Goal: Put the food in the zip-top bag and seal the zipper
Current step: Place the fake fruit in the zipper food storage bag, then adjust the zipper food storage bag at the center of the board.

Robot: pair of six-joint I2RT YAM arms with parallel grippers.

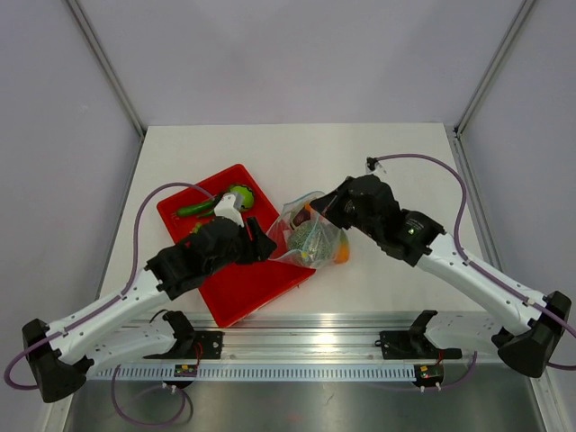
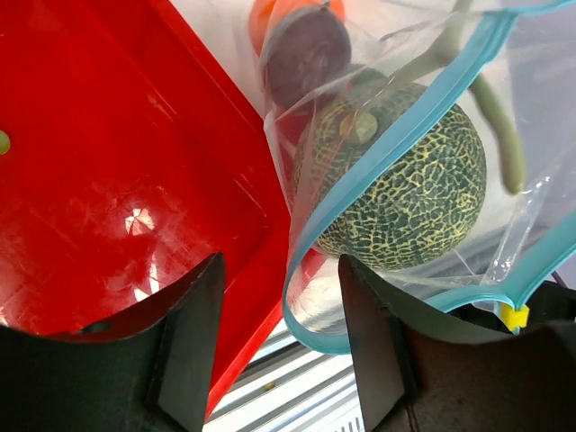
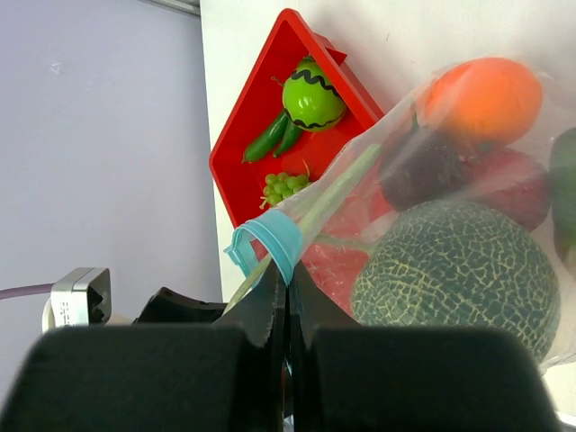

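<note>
The pale green stalk (image 2: pixel 500 135) sticks out past the light blue zipper. My grippers should turn the bag's opening (image 2: pixel 463 292) around by its edges and bring the stalk inside before they seal the bag.
The clear zip-top bag (image 1: pixel 310 236) lies just right of the red tray and holds a netted melon (image 2: pixel 405 180), a purple fruit (image 2: pixel 306 54), an orange (image 3: pixel 486 94) and a red fruit (image 3: pixel 515 189). My right gripper (image 3: pixel 286 281) is shut on the light blue zipper (image 3: pixel 274 245) at one end of the bag's mouth; in the top view it (image 1: pixel 317 209) is at the bag's far side. My left gripper (image 2: pixel 281 263) is open, with the zipper's curved edge (image 2: pixel 301 310) between its fingers, the mouth gaping. A cucumber (image 3: pixel 265 139), a grape bunch (image 3: pixel 283 187) and a green striped ball (image 3: pixel 310 94) lie on the tray.
The red tray (image 1: pixel 243 288) sits under my left gripper (image 1: pixel 267 241), its near corner close to the table's front edge. A metal rail (image 1: pixel 306 346) runs along that edge. Grey walls close in on both sides.
</note>
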